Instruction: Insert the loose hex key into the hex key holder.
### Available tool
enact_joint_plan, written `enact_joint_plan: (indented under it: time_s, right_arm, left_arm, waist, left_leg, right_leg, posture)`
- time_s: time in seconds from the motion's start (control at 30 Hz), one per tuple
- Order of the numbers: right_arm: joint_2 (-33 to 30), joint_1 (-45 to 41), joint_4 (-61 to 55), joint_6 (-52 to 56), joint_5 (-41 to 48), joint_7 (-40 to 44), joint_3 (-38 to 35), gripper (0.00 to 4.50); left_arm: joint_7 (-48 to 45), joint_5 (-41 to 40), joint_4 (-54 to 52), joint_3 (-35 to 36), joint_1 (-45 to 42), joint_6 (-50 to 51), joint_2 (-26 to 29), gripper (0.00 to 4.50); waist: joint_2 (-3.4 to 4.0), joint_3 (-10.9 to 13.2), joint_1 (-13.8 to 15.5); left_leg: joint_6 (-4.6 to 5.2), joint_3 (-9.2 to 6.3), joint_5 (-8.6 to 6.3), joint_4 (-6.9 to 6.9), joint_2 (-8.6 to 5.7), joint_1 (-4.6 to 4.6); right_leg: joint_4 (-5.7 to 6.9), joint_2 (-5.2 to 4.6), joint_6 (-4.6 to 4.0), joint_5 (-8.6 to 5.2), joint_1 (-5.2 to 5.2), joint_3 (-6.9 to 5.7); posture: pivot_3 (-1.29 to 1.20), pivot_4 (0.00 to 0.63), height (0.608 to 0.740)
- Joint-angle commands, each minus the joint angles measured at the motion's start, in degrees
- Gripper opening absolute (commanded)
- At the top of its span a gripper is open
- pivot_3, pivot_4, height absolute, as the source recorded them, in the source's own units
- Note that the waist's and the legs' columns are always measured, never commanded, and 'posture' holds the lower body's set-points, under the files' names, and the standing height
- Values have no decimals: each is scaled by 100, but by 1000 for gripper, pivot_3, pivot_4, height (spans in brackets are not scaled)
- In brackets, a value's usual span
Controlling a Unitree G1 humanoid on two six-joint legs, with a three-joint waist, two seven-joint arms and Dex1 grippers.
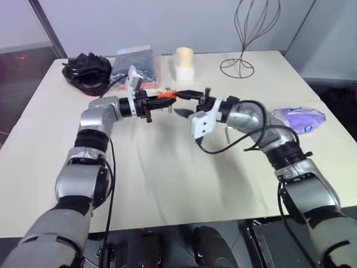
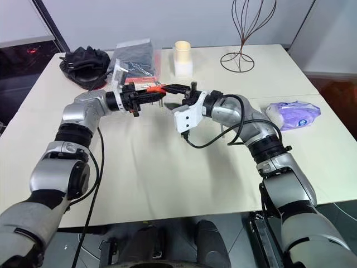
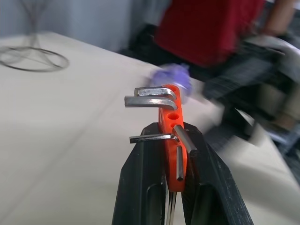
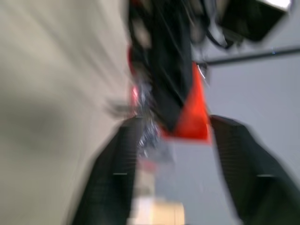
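Note:
Grey keys [image 1: 170,108] stick out below the hex key holder, so I expect the loose hex key [image 1: 227,134] to slip down through it and stay when I push from above.
My left gripper [image 1: 158,100] is held level above the table and is shut on the red-orange hex key holder [image 3: 171,140]. Several grey keys stick out of the holder's sides. Facing it from the right, my right gripper [image 1: 183,103] is open, one finger [image 1: 187,94] above and one below the holder's free end [image 1: 167,95]. In the right wrist view the orange block [image 4: 190,117] sits between the spread fingers, touching neither that I can see. I cannot tell the loose hex key apart from the keys seated in the holder.
At the table's far side lie a black cable bundle [image 1: 86,72], a dark packet [image 1: 135,61], a cream cup [image 1: 184,62] and a wire stand [image 1: 239,58]. A purple-white packet [image 1: 304,118] lies at the right. A person in red [image 3: 206,28] stands beyond the table.

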Motion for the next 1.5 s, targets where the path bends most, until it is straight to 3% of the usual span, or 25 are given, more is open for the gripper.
enact_joint_plan:
  time_s: [0.03, 0.2, 0.27, 0.37, 0.5, 0.7, 0.93, 1.23, 1.5]
  right_arm:
    - [-161, 1, -232, 4, 56, 32, -121, 4441]
    - [-751, 556, -433, 558, 283, 442, -344, 4441]
    - [-799, 973, -794, 1765, 956, 825, -799, 4441]
    - [-711, 1421, -1801, 4680, 1920, 1601, -1445, 4441]
    - [-848, 1530, -2845, 8339, 2660, 2209, -1758, 4441]
    - [-420, 783, -2258, 10703, 3104, 1528, -2207, 4441]
    - [-329, 544, -1612, 11537, 3489, 1168, -2246, 4441]
    - [71, 247, -598, 11194, 3592, 483, -2211, 4441]
    - [357, 96, -52, 10957, 3623, 262, -2039, 4441]
  left_arm:
    - [39, -139, -306, 182, -119, 8, 100, 0]
    - [55, -216, -760, 208, 138, 213, 263, 0]
    - [52, -303, -1129, 230, 327, 419, 376, 0]
    - [17, -325, -1739, 151, 690, 581, 574, 0]
    - [-18, -392, -2666, 25, 1229, 801, 777, 0]
    - [453, -585, -3751, 97, 1761, 890, 670, 0]
    - [774, -738, -4661, 18, 2282, 947, 651, 0]
    - [903, -853, -4791, -123, 2577, 935, 649, 0]
    - [502, -485, -4505, -509, 2679, 558, 1037, 0]
  waist:
    - [0, 0, 4]
    - [0, 0, 45]
    - [0, 0, 42]
    - [0, 0, 35]
    - [1, 0, 25]
    - [1, 0, 98]
    - [1, 0, 188]
    - [1, -1, 141]
    - [2, -1, 128]
  left_leg:
    - [0, 0, 0, 0, 0, 0]
    - [2, -1, -1, 3, -2, 0]
    - [4, -3, -2, 3, -1, 1]
    - [5, -4, -3, 3, 2, 1]
    - [5, -7, -3, 4, 10, 2]
    - [6, -10, -4, 5, 7, 4]
    - [6, -8, -4, 2, 1, -1]
    - [6, -5, -4, 2, 2, 3]
    - [6, -4, -4, 2, 3, 6]
  right_leg:
    - [0, 0, 0, 0, 0, 0]
    - [-2, -3, 0, 0, 7, 0]
    - [-3, -2, 0, 0, 11, 0]
    - [0, -3, 0, 0, 11, 2]
    - [0, -5, 0, 0, 10, 4]
    - [-6, -15, -1, -1, 8, 8]
    - [-8, -21, -1, 0, 4, 10]
    - [-8, -16, -1, 0, 4, 10]
    - [-8, -10, -1, 0, 6, 9]
  posture:
    - [0, 150, 740]
    - [0, 150, 740]
    - [0, 150, 740]
    - [0, 150, 740]
    - [0, 150, 740]
    - [0, 150, 740]
    - [0, 150, 740]
    - [0, 150, 740]
    - [0, 150, 740]
